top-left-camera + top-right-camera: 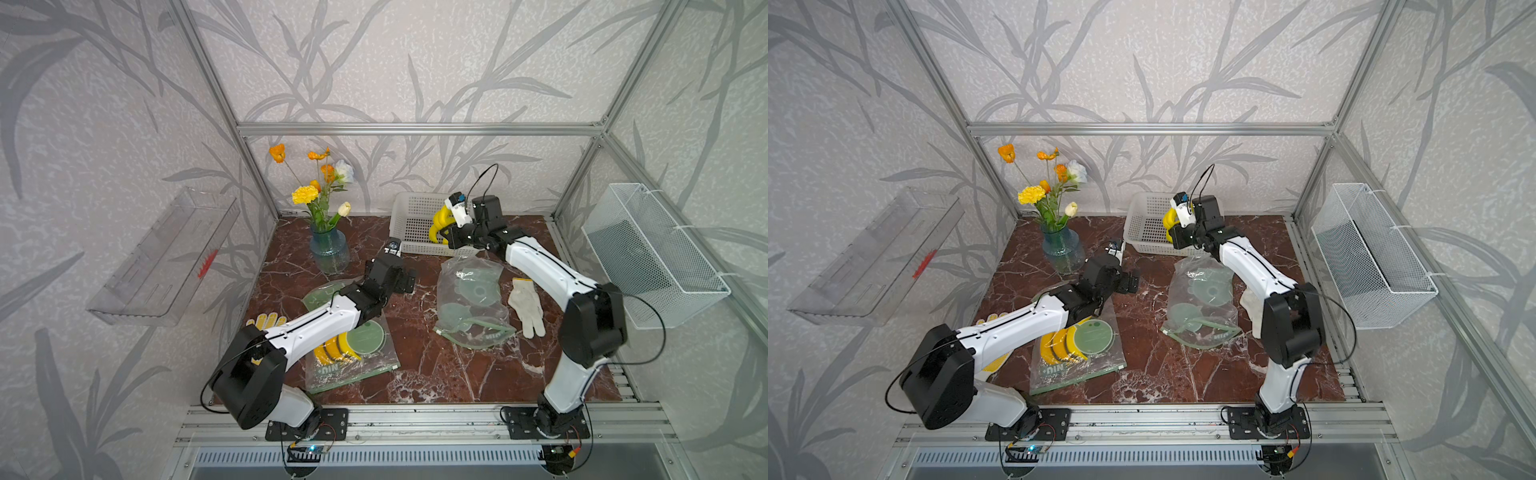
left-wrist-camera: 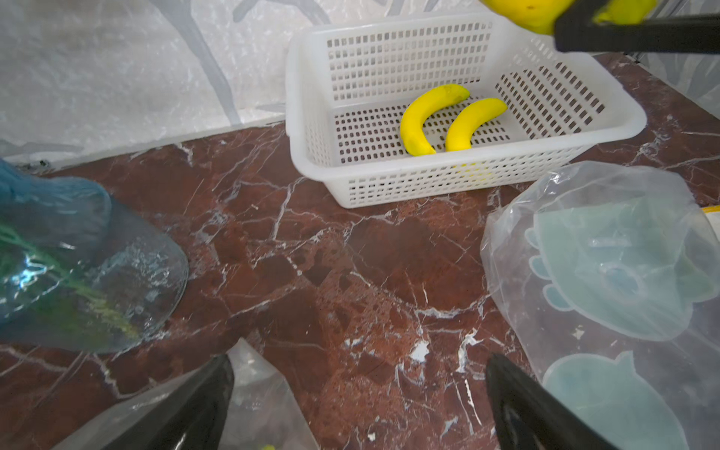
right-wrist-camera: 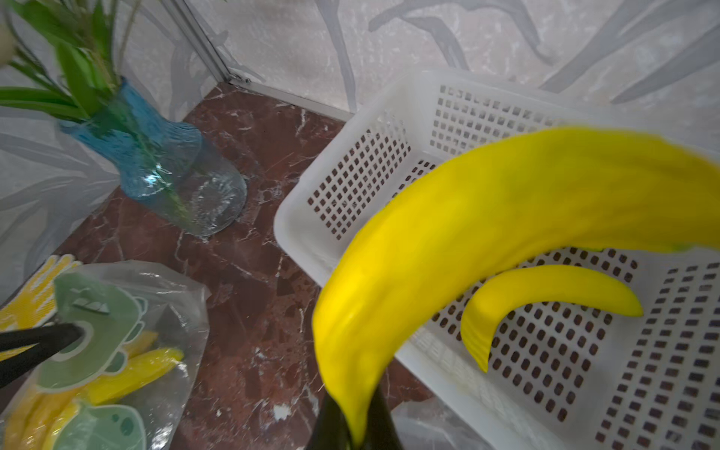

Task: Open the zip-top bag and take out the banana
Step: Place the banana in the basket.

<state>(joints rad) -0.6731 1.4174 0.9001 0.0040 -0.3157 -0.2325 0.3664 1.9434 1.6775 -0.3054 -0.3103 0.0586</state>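
Observation:
The second zip-top bag [image 1: 352, 345] is under my left arm, a long way from my right gripper. Next, my right gripper will pull it toward the emptied bag [image 1: 468, 304] before I open it.
My right gripper [image 3: 356, 428] is shut on one end of a yellow banana [image 3: 487, 218], which hangs over the middle of the white basket [image 1: 415, 208]; it shows in both top views [image 1: 1169, 222]. Two more bananas [image 2: 420, 117] lie in the basket. An emptied clear zip-top bag [image 1: 473, 299] with green prints lies crumpled in front of the basket, mouth toward the front. A second zip-top bag [image 1: 353, 357] under my left arm holds yellow bananas. My left gripper [image 2: 360, 362] stands open above bare table between the two bags.
A blue glass vase [image 1: 330, 249] with flowers stands at the back left. A white glove [image 1: 525, 307] lies right of the emptied bag, and a yellow-dotted glove [image 1: 266, 320] lies by the left arm. A wire basket [image 1: 652, 257] hangs on the right wall.

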